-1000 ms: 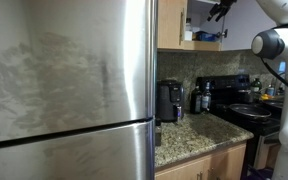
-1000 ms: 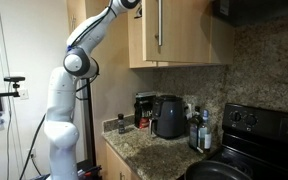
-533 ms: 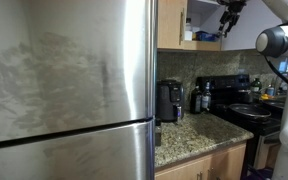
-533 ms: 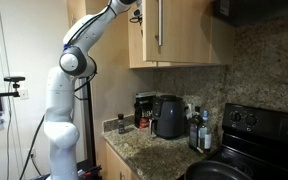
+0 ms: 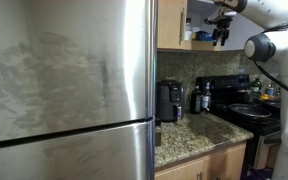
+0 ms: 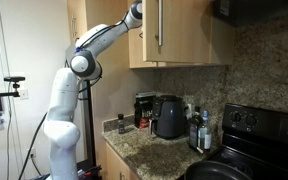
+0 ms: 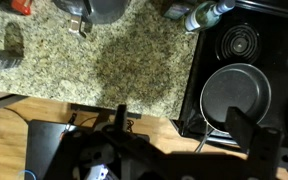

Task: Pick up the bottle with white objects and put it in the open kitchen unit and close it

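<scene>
My gripper is hanging next to the inner side of the open door (image 5: 245,34), so next I move back from the cabinet and go around to the door's outer side (image 6: 189,36) before I shut the door.
The kitchen unit (image 5: 171,25) is a tan wall cabinet that stands open, showing a white inside. A small whitish thing (image 5: 189,31) stands on its shelf; I cannot tell if it is the bottle with white objects. My gripper (image 5: 221,36) hangs in front of the open cabinet, just off the shelf. In an exterior view the cabinet (image 6: 184,35) shows flat doors with bar handles, and the arm's wrist (image 6: 134,13) reaches behind the door edge. In the wrist view my gripper (image 7: 184,122) is open and empty, looking down from high above the counter.
A large steel fridge (image 5: 69,90) fills the near side. On the granite counter (image 7: 134,60) stand a black air fryer (image 5: 169,100) and several bottles (image 5: 199,97). A black stove carries a pan (image 7: 236,95). A dark hood (image 6: 254,10) hangs beside the cabinet.
My gripper has come down from the top of the cabinet opening to shelf level. The arm's wrist has dropped slightly.
</scene>
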### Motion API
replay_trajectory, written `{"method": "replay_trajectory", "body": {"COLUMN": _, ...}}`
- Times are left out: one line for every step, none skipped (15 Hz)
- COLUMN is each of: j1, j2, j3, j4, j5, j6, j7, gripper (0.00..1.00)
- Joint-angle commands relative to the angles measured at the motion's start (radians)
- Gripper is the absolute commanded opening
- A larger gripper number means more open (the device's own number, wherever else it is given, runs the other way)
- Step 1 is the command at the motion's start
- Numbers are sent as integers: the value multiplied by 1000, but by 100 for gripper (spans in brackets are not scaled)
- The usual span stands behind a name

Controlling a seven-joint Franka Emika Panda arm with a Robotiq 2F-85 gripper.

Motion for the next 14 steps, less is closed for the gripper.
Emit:
{"method": "replay_trajectory", "body": {"j1": 100, "j2": 31, "j3": 29, "j4": -125, "j5": -109, "j6": -13, "j7": -35, "gripper": 100}}
{"method": "replay_trajectory", "body": {"j1": 137, "j2": 30, "j3": 40, "j4": -177, "j5": -141, "j6": -6, "j7": -47, "gripper": 100}}
{"method": "replay_trajectory", "body": {"j1": 182, "j2": 16, "j3": 49, "j4": -233, "j5": -183, "j6": 1, "j7": -58, "gripper": 100}}
{"method": "replay_trajectory", "body": {"j1": 226, "j2": -1, "j3": 58, "j4": -296, "j5": -230, "j6": 12, "j7": -73, "gripper": 100}}
{"method": "replay_trajectory", "body": {"j1": 271, "j2": -30, "j3": 59, "j4": -332, "j5": -309, "j6": 35, "j7": -87, "gripper": 100}}
{"method": "replay_trajectory", "body": {"j1": 193, "j2": 45, "j3": 40, "j4": -178, "j5": -225, "j6": 17, "j7": -49, "gripper": 100}}
{"method": "replay_trajectory", "body": {"j1": 218, "j2": 31, "j3": 40, "j4": -192, "j5": -247, "j6": 18, "j7": -42, "gripper": 100}}
{"method": "replay_trajectory", "body": {"j1": 220, "j2": 31, "j3": 40, "j4": -188, "j5": -245, "j6": 18, "j7": -40, "gripper": 100}}
{"method": "replay_trajectory", "body": {"j1": 218, "j2": 34, "j3": 40, "j4": -187, "j5": -245, "j6": 18, "j7": -40, "gripper": 100}}
{"method": "replay_trajectory", "body": {"j1": 212, "j2": 37, "j3": 39, "j4": -187, "j5": -245, "j6": 18, "j7": -40, "gripper": 100}}
{"method": "replay_trajectory", "body": {"j1": 208, "j2": 37, "j3": 38, "j4": -187, "j5": -244, "j6": 19, "j7": -41, "gripper": 100}}
{"method": "replay_trajectory", "body": {"j1": 233, "j2": 10, "j3": 46, "j4": -216, "j5": -294, "j6": -5, "j7": -101, "gripper": 100}}
{"method": "replay_trajectory", "body": {"j1": 270, "j2": -36, "j3": 51, "j4": -249, "j5": -351, "j6": -5, "j7": -134, "gripper": 100}}
{"method": "replay_trajectory", "body": {"j1": 305, "j2": -83, "j3": 54, "j4": -282, "j5": -425, "j6": -17, "j7": -188, "gripper": 100}}
